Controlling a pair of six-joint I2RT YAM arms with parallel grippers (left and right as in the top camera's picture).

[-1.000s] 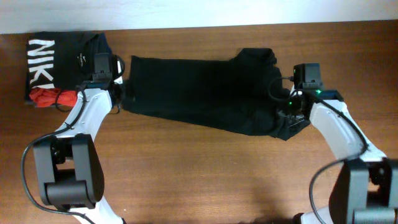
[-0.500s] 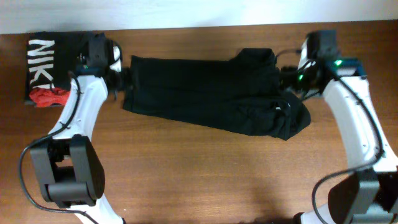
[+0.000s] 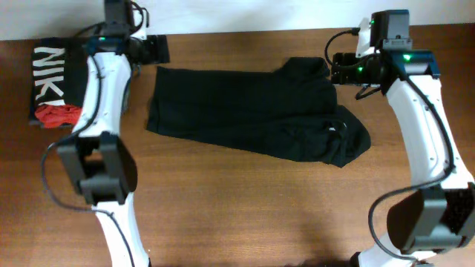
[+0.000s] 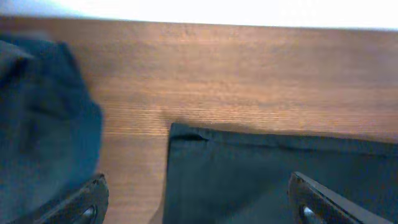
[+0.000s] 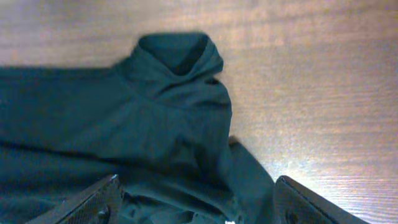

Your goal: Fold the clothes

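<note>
I see the garment's far corner (image 4: 186, 135) limp and creased, so the black garment (image 4: 230, 180) will fold over softly along its length when I bring that corner toward me.
The clothes (image 3: 252, 111), a large black garment, lie spread across the middle of the table with a small white tag (image 3: 332, 127) near the right end. My left gripper (image 3: 157, 49) hangs open above the garment's far left corner (image 4: 180, 132), holding nothing; its fingertips (image 4: 87, 202) frame the fabric (image 4: 273, 174). My right gripper (image 3: 339, 69) is open over the bunched right end (image 5: 177, 59), its fingers (image 5: 93, 202) wide apart above the cloth with nothing between them.
A folded black shirt with white letters (image 3: 52, 74) and a small red garment (image 3: 56, 113) lie at the far left. The shirt shows as a dark blur (image 4: 43, 124) in the left wrist view. The table's back edge (image 3: 237, 31) runs just behind both grippers.
Both grippers have opened, let go of the garment's ends and drawn back toward the table's far edge. The garment's right end is still bunched.
</note>
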